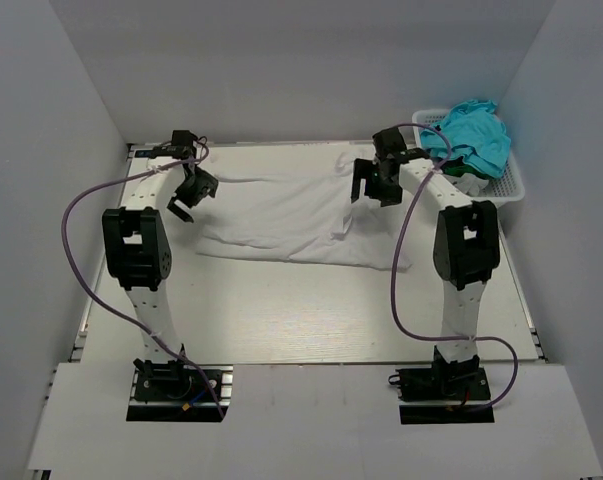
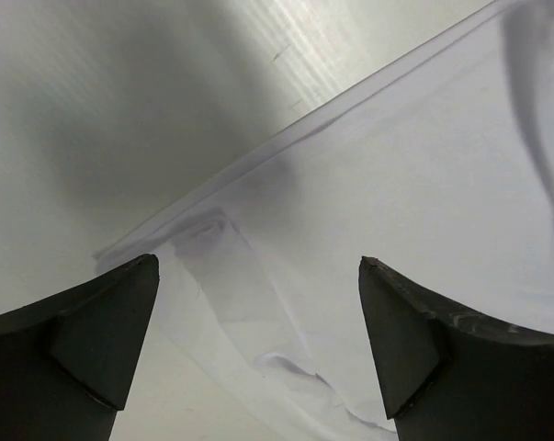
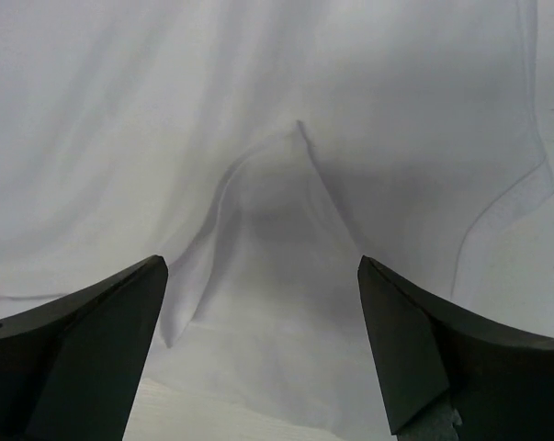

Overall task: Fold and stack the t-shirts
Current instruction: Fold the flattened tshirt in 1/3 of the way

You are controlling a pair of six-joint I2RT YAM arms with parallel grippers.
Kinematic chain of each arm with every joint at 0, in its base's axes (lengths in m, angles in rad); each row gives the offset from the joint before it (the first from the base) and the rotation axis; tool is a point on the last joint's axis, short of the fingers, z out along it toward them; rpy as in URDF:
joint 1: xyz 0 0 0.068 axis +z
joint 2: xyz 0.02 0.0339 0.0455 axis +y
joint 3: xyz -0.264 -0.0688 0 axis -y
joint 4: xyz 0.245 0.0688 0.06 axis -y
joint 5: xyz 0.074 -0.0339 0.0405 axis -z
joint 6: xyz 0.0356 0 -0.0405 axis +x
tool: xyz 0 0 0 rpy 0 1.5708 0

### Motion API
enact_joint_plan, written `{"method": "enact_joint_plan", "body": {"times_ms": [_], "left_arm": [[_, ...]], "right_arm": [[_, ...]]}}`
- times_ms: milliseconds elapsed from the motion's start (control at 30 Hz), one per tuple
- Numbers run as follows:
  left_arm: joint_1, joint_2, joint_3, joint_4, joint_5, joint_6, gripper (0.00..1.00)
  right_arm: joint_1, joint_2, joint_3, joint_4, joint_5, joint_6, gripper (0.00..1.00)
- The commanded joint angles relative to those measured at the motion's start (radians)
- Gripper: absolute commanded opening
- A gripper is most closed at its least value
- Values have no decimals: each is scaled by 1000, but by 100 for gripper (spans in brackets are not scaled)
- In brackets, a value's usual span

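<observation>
The white t-shirt's near edge (image 1: pixel 281 257) is far away from my arms, so next I pull the t-shirt body (image 1: pixel 227 215) closer with both grippers before I grab the t-shirt's far edge.
A white t-shirt (image 1: pixel 291 215) lies spread across the far half of the table. My left gripper (image 1: pixel 186 198) is open and empty, hovering over the shirt's left end; in the left wrist view the shirt's edge and a fold (image 2: pixel 286 358) lie between the fingers (image 2: pixel 102 331). My right gripper (image 1: pixel 373 188) is open and empty above the shirt's right part; in the right wrist view a raised crease (image 3: pixel 277 193) in the white cloth sits between the fingers (image 3: pixel 414 349). A teal t-shirt (image 1: pixel 471 135) is heaped in a white basket (image 1: pixel 506 185).
The basket stands at the far right corner, close behind the right arm. Grey walls close in the table (image 1: pixel 281 310) on the left, right and back. Purple cables (image 1: pixel 399 270) loop from both arms.
</observation>
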Motion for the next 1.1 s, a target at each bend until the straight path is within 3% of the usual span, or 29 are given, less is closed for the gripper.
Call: {"method": "enact_joint_plan", "body": {"times_ms": [0, 167, 333, 467, 767, 1067], "left_arm": [[8, -73, 65, -3, -79, 43, 100], [-16, -162, -59, 107, 61, 129, 100], [-35, -152, -176, 240, 259, 199, 100], [-67, -90, -176, 240, 279, 209, 100], [-67, -38, -156, 180, 214, 209, 100], [-67, -29, -167, 138, 204, 209, 100]], "right_arm": [[-5, -103, -50, 78, -69, 4, 90], [4, -353, -435, 279, -276, -16, 90], [30, -372, -530, 336, -344, -23, 90], [52, -307, -517, 384, -404, -11, 90], [87, -91, -261, 369, -445, -2, 90], [81, 41, -67, 393, -383, 142, 90]]}}
